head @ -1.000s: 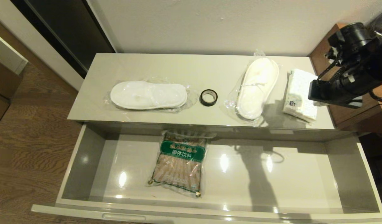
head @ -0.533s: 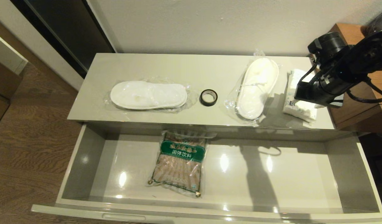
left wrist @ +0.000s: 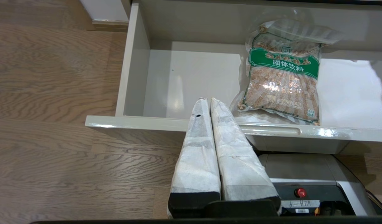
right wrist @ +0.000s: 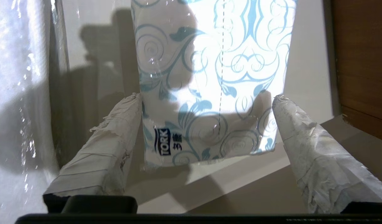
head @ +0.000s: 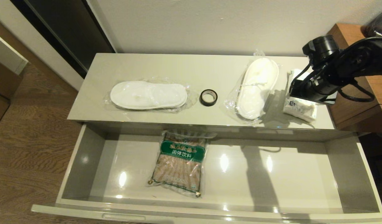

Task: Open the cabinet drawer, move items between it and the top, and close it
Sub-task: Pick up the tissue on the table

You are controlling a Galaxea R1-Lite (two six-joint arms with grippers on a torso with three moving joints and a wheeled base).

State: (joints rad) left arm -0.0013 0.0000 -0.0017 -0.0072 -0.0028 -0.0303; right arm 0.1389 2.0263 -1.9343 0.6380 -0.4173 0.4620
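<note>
The open fingers of my right gripper already span the packet's narrow way (right wrist: 210, 100), so it should keep going down until its fingers are on either side (right wrist: 143, 106) of the white packet, then close.
On the glossy beige cabinet top (head: 178, 68) lie two bagged white slipper pairs (head: 148, 95) (head: 257, 87), with a small black tape roll (head: 208, 97) between them. At the top's right end lies a flat white packet (head: 299, 107) printed with blue swirls (right wrist: 209, 77). My right gripper (head: 296, 92) hangs over it, open (right wrist: 207, 96), one finger on each side of the packet's near end and apart from it. My left gripper (left wrist: 208, 99) is shut on nothing, low before the open drawer's front edge (left wrist: 147, 121), out of the head view.
The drawer (head: 82, 155) is pulled out and holds only a brown bag with a green label (head: 180, 163) (left wrist: 281, 71). A brown wooden unit (head: 352, 109) stands against the cabinet's right end. Wooden floor lies to the left. My base (left wrist: 303, 174) is below the drawer front.
My right arm has swung left from over the wooden unit and come down over the white packet. Nothing else has moved.
</note>
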